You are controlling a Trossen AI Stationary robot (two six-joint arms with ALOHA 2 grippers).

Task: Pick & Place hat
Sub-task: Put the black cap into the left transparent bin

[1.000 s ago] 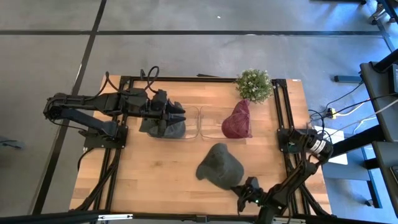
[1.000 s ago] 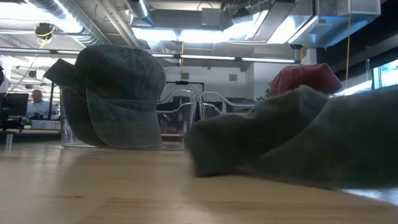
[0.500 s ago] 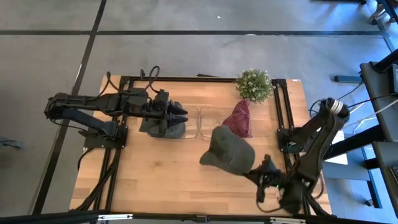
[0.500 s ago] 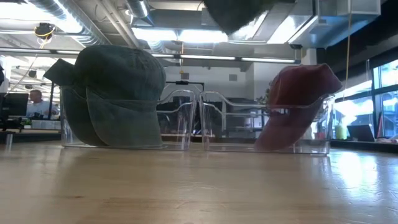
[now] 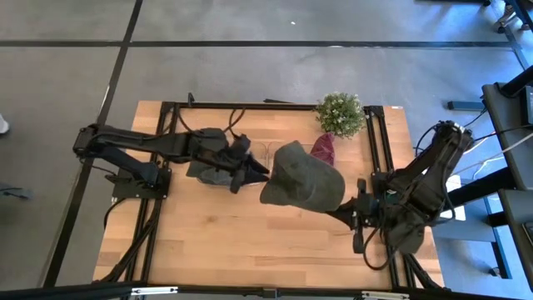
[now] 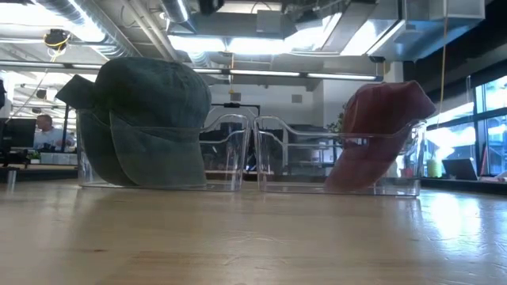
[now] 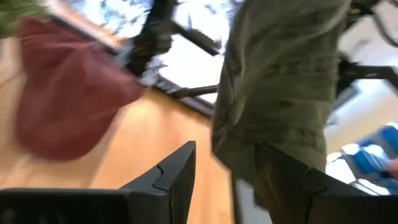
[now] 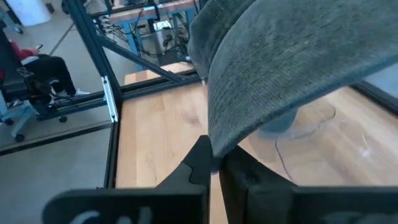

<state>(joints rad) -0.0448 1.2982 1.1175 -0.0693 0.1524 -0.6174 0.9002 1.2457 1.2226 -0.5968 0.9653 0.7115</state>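
Note:
The dark denim cap (image 5: 208, 173) is a long way from my right gripper, so my left gripper should grab the grey-green cap by its free edge (image 5: 267, 192) and stack it there.
A grey-green cap (image 5: 301, 175) hangs in the air over the table's middle, above what the low view covers. My right gripper (image 5: 341, 213) is shut on it from the near-right side. My left gripper (image 5: 256, 173) is open and reaches in from the left. In the left wrist view its fingers (image 7: 180, 171) stand on either side of the cap's lower edge (image 7: 267, 146). A dark denim cap (image 6: 146, 119) and a red cap (image 6: 380, 131) each sit upright in a clear holder. My right gripper (image 8: 214, 152) pinches the cap's lower edge (image 8: 217, 140) between its two fingers, coming from the table's near-right side and slanting upward. The cap is lifted clear of the table and rises above and beyond the fingers. My left gripper: I cannot tell whether its fingers touch the cap.
Two clear holders (image 6: 238, 150) stand side by side near the far edge. A potted plant (image 5: 340, 112) stands at the far right corner. Bare wood (image 5: 216, 233) fills the table's near half. A person sits beyond the table in the low view (image 6: 46, 127).
My right gripper has raised the grey-green cap off the near part of the table, lifted it clear, and carried it toward the far edge. My left gripper has moved right, off the denim cap and toward the lifted cap.

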